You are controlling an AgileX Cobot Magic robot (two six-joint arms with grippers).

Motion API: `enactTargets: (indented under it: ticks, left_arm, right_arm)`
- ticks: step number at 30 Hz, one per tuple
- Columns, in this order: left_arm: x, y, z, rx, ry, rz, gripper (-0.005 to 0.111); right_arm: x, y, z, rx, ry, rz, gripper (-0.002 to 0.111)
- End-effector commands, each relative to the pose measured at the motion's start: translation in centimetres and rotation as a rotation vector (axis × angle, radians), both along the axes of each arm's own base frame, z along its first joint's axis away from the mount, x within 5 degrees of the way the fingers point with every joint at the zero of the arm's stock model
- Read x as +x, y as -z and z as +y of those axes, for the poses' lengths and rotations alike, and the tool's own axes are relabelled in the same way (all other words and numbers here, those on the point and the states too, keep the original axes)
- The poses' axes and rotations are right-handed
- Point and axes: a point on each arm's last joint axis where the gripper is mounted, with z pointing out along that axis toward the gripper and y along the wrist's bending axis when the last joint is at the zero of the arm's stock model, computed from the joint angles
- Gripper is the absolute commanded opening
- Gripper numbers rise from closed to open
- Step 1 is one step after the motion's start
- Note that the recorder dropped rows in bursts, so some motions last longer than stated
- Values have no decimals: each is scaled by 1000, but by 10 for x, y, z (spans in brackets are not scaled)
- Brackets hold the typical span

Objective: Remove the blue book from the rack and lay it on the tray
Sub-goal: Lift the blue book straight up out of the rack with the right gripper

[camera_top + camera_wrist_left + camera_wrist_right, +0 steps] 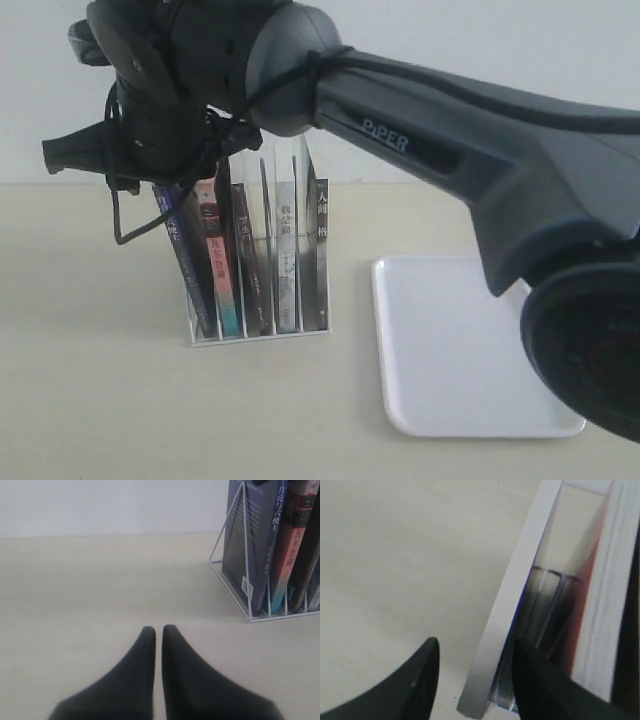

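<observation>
The blue book point(186, 262) will slide up alone when the robot lifts it, because a clear gap point(551, 609) separates it from the red-and-teal-spined book.
The blue book point(186, 262) point(252, 545) stands slanted in the leftmost slot of the wire rack point(262, 336) point(234, 587). My right arm reaches across from the right, and its gripper point(180, 178) point(475, 644) is at the book's top. That gripper is open, one finger on each side of the book's pale page edge point(495, 645); I cannot tell whether they touch it. The white tray point(455, 350) lies flat to the right of the rack, with nothing on it. My left gripper point(158, 630) is shut on nothing, low over the table and apart from the rack's left end.
Next to the blue book stands a red-and-teal-spined book point(222, 285) point(286, 560), then several dark and pale-spined books point(287, 265). The right arm's grey body point(480, 170) spans the space above the tray. A pale wall point(420, 40) stands behind the table.
</observation>
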Motion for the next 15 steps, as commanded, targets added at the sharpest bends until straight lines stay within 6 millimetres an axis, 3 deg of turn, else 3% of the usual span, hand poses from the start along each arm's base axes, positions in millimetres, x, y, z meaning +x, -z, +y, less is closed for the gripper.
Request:
enactTargets:
  ticks: [1,10,15]
  left_arm:
    - [0,-1,0,6,-2,-19,4]
    - [0,-1,0,6,-2,-19,4]
    - [0,-1,0,6,-2,-19,4]
  right_arm:
    - [4,10,-2,-46,21,16,44]
    - [9,10,-8,-54,60,13,41]
    - [10,10,-8,-53,59,12,11]
